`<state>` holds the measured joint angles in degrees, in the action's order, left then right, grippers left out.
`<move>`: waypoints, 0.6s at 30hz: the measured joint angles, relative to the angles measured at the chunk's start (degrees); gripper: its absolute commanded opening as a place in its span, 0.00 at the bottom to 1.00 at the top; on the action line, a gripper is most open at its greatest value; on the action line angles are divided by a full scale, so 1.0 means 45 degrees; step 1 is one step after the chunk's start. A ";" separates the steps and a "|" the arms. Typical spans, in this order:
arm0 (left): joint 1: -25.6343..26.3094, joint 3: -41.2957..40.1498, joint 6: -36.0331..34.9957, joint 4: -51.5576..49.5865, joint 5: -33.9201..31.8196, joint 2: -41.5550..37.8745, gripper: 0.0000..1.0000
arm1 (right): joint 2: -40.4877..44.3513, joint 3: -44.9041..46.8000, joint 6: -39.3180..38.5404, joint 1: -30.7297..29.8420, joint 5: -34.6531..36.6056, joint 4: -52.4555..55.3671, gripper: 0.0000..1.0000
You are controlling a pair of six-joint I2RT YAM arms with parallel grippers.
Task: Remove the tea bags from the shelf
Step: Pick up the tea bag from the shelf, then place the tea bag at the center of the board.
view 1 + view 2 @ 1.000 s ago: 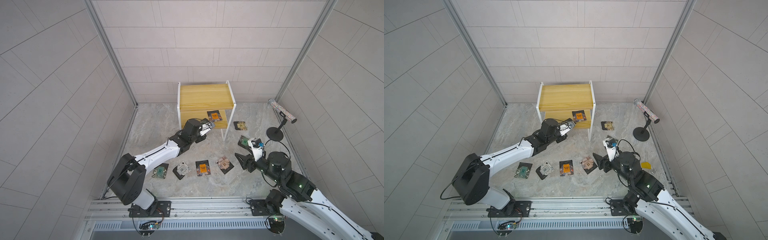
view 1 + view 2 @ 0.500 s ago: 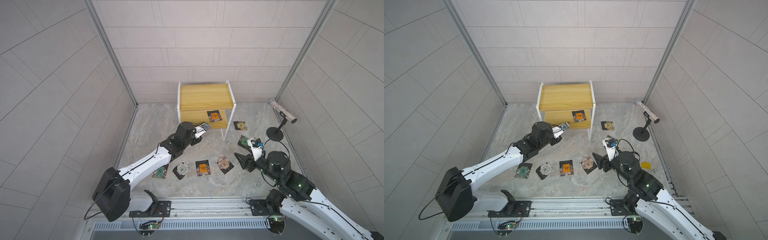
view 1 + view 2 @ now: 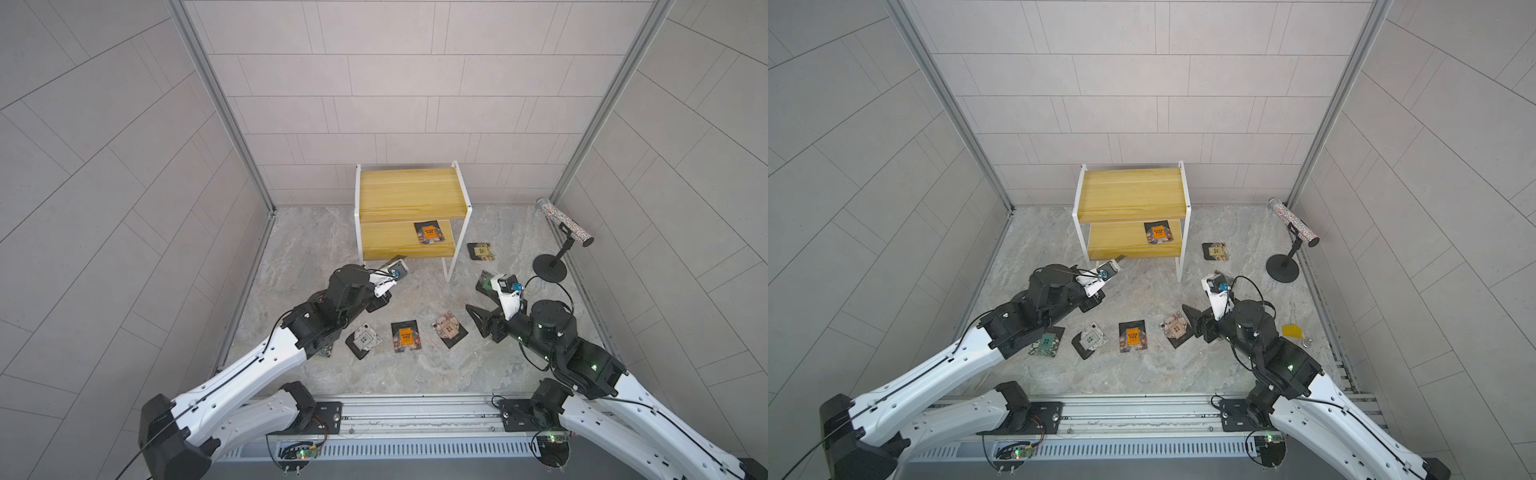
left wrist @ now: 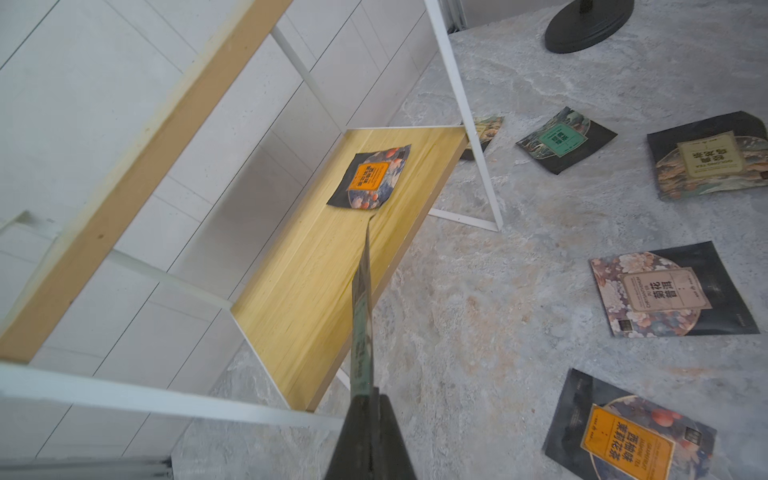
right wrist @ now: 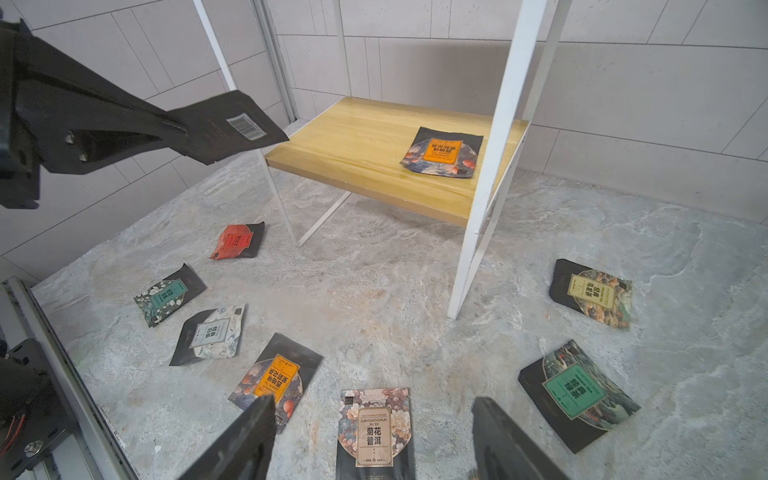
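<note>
The held tea bag (image 5: 232, 128) is clear of the lower board, so the left gripper should keep going to the open floor (image 3: 288, 289) beside the red tea bag and let go there.
The shelf (image 3: 409, 189) stands at the back of the floor. One orange-labelled tea bag (image 3: 429, 232) (image 4: 370, 178) (image 5: 442, 153) lies on its lower board. My left gripper (image 4: 368, 399) (image 5: 166, 129) is shut on another tea bag (image 4: 361, 307) (image 5: 232, 124). It holds that bag in the air just off the lower board's front left corner. My right gripper (image 5: 372, 405) (image 3: 478, 299) is open and high over the floor right of the shelf, above a beige-labelled tea bag (image 5: 374, 432). Several more tea bags lie on the floor, such as an orange one (image 3: 405, 336) and a red one (image 5: 237, 241).
A black round-based stand (image 3: 550, 268) with a glittery tube (image 3: 567, 222) is at the right wall. A small yellow block (image 3: 1292, 331) lies beside my right arm. Tiled walls close in three sides, and a metal rail (image 3: 415, 409) runs along the front.
My left arm has drawn back from the shelf toward the front left, carrying its tea bag clear of the lower board. The right arm has moved slightly to the left.
</note>
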<state>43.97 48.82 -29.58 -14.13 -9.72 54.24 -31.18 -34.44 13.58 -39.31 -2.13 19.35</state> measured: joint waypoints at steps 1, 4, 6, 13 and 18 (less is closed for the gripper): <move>0.0000 -0.0063 0.0170 -0.0277 -0.0243 -0.0291 0.00 | -0.0102 0.0005 0.0000 0.0000 -0.0073 -0.0102 0.78; 0.0000 -0.0219 0.0636 -0.1044 -0.1073 -0.1005 0.00 | -0.0515 0.0015 0.0000 0.0000 -0.0219 -0.0461 0.78; 0.0000 -0.0316 0.0923 -0.1481 -0.1715 -0.1311 0.00 | -0.0811 0.0015 -0.0005 0.0000 -0.0330 -0.0646 0.78; -0.0034 -0.0622 0.1865 -0.2637 -0.3983 -0.1768 0.01 | -0.1739 0.0015 -0.0049 0.0000 -0.0699 -0.1297 0.78; -0.0879 -0.0622 0.2710 -0.3094 -0.5013 -0.1831 0.00 | -0.1841 0.0015 -0.0058 0.0000 -0.0821 -0.1647 0.78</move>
<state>40.01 46.02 -17.39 -28.05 -32.27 46.00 -39.46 -34.37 13.32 -39.31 -5.82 11.94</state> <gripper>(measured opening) 0.064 0.776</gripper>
